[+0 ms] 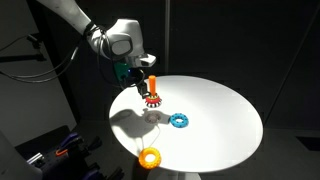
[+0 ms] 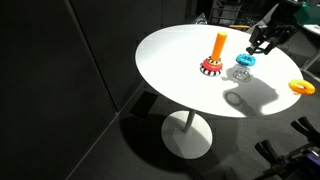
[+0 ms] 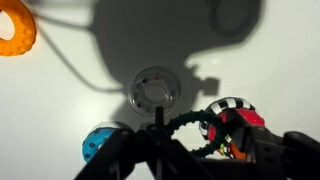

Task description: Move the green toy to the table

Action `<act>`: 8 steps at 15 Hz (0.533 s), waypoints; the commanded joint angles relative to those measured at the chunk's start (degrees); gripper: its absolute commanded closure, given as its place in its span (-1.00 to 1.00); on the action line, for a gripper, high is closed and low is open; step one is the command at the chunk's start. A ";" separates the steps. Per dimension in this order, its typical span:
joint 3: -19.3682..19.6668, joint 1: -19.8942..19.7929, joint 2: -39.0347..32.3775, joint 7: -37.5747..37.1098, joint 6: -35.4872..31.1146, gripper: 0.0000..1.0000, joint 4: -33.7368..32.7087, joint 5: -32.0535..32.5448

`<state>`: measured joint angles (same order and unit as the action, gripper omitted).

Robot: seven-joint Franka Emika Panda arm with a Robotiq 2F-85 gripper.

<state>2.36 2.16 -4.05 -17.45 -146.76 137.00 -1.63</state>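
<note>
The green toy [image 3: 191, 117] hangs free of the orange post, so my gripper should keep lowering it to the open tabletop [image 2: 236, 86] beside the clear ring and let go there.
The green toy [image 3: 186, 128] is a dark green gear-edged ring held in my gripper [image 3: 175, 140], above the white round table [image 3: 80, 100]. In an exterior view the gripper [image 1: 137, 78] hangs with the green ring [image 1: 132, 72] above the table's [image 1: 215, 110] edge, beside the orange post [image 1: 153, 82] on its red and checkered base [image 1: 152, 100]. In an exterior view the gripper [image 2: 262, 44] is over the table's [image 2: 170, 55] right side, right of the post [image 2: 219, 44]. The base [image 3: 235, 118] lies just right of the ring in the wrist view.
A blue ring [image 1: 180, 120] [image 2: 246, 61] [image 3: 98, 145], an orange ring [image 1: 150, 157] [image 2: 301, 87] [image 3: 15, 28] and a clear ring [image 3: 155, 90] [image 2: 243, 75] lie on the table. Dark curtains surround it. Equipment stands on the floor [image 1: 55, 150].
</note>
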 commanded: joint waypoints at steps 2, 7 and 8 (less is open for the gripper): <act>-0.46 -1.31 -3.82 3.48 -3.93 0.24 -0.70 -1.52; -0.54 -1.50 -7.19 4.92 -5.53 0.24 -1.27 -2.05; -0.52 -1.47 -7.56 5.12 -5.37 -0.07 -1.38 -1.95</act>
<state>2.36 1.54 -10.23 -14.65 -151.94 136.73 -2.25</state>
